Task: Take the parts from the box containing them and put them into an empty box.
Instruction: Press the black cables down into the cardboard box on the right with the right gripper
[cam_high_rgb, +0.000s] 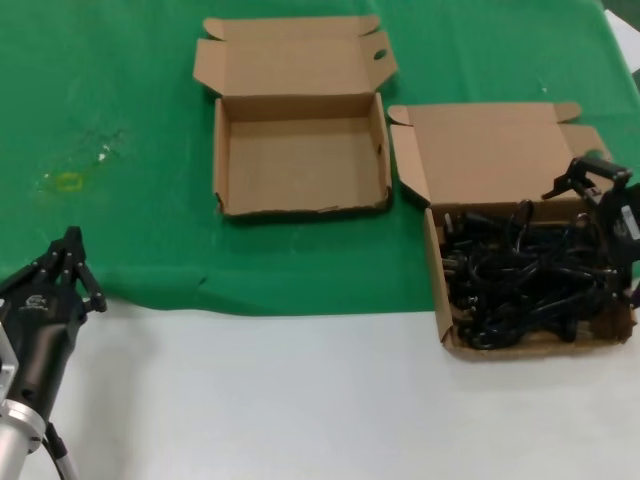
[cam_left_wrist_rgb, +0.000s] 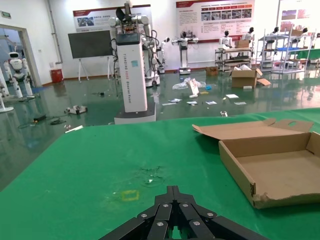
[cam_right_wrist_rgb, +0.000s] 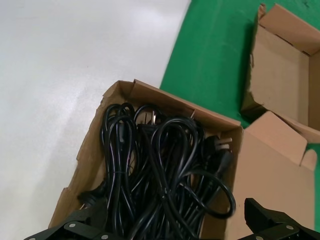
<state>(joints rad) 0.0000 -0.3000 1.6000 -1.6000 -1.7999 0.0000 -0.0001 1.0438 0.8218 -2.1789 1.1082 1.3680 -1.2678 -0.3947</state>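
I expect the looped black cord (cam_right_wrist_rgb: 159, 167) to come out as one bundle with its loops still gathered when I lift it, because it is held tight at its middle (cam_right_wrist_rgb: 166, 191).
The parts, a tangle of black power cords (cam_high_rgb: 525, 280) (cam_right_wrist_rgb: 165, 170), fill the brown box containing them (cam_high_rgb: 438, 290) (cam_right_wrist_rgb: 116, 97) at the right, its lid folded back. The empty box (cam_high_rgb: 300, 205) (cam_right_wrist_rgb: 280, 75) (cam_left_wrist_rgb: 280, 172) lies open on the green cloth to its left and farther back. My right gripper (cam_high_rgb: 592, 198) (cam_right_wrist_rgb: 172, 222) hangs open just above the far right part of the cord pile, its fingers spread wide on either side of the cords and holding nothing. My left gripper (cam_high_rgb: 72, 262) (cam_left_wrist_rgb: 173, 191) is shut and empty, raised at the front left, far from both boxes.
A green cloth (cam_high_rgb: 120, 120) covers the back of the table, with a small yellow mark (cam_high_rgb: 68, 181) at its left. The front strip is bare white tabletop (cam_high_rgb: 280, 400). The two boxes stand close together, almost touching at their corners.
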